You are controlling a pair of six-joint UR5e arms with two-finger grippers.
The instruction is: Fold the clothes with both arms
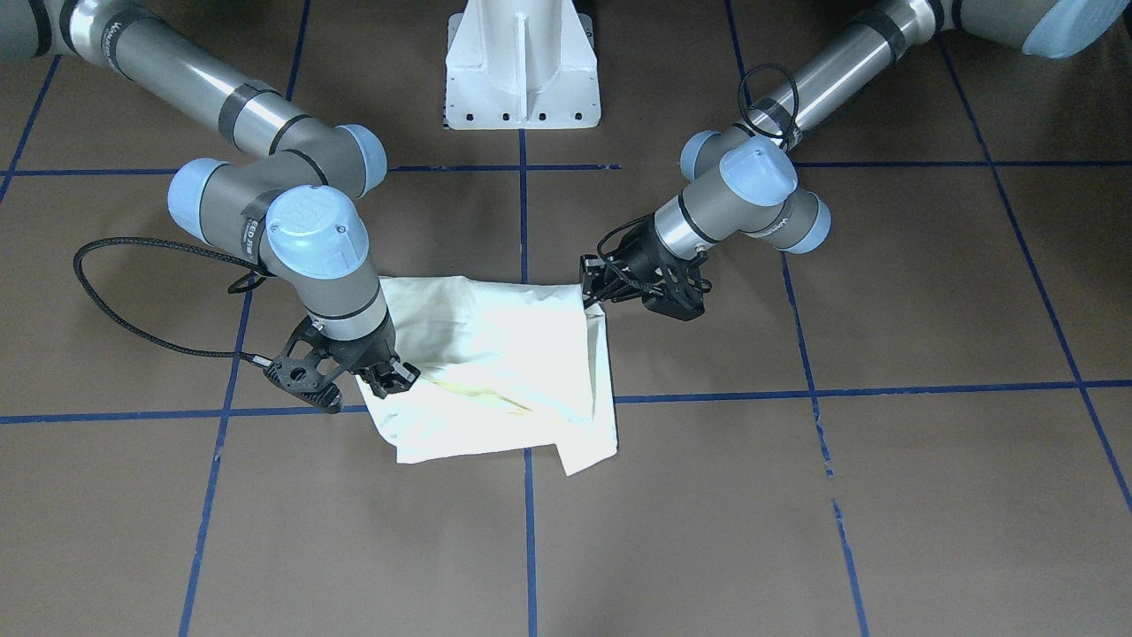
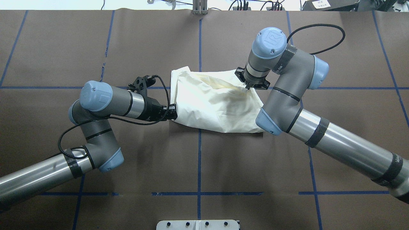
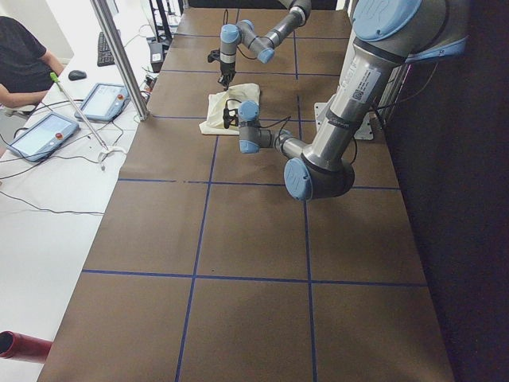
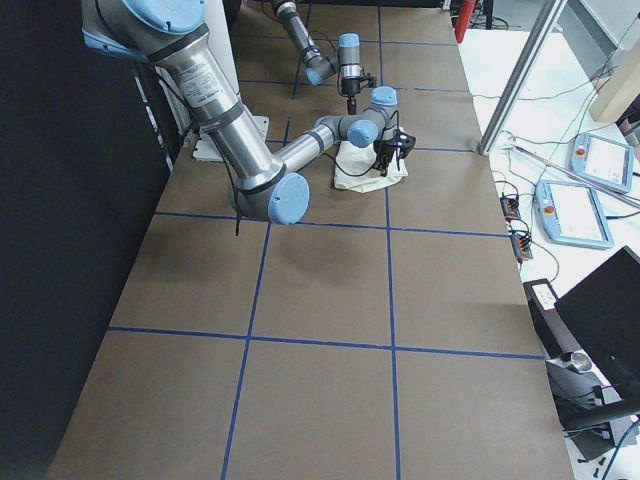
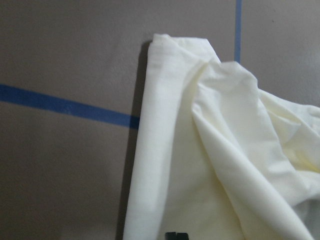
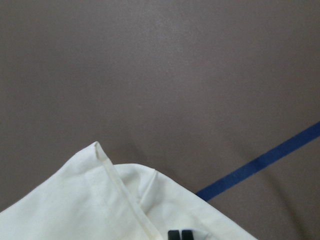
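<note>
The cream-white T-shirt gathers in a loose fold across its middle, so next I should pull its near left corner a little toward my base before letting go.
The cream-white T-shirt [image 1: 504, 372] lies as a loosely folded bundle at the table's middle [image 2: 214, 105]; its print and collar are hidden. My left gripper [image 1: 588, 290] is at the shirt's edge nearest the robot on its left side [image 2: 172, 111] and is shut on the cloth, which rises to it. The left wrist view shows folded cloth [image 5: 200, 150]. My right gripper [image 1: 393, 376] points down onto the shirt's far right part [image 2: 249, 85]. Its fingertips [image 6: 180, 234] are pressed together on a hemmed edge [image 6: 100, 205].
The white pedestal base [image 1: 522, 80] stands behind the shirt. Blue tape lines [image 2: 199, 153] cross the brown table. A metal post [image 3: 119, 64], teach pendants [image 3: 103, 102] and a seated person [image 3: 20, 64] are beyond the table's near edge.
</note>
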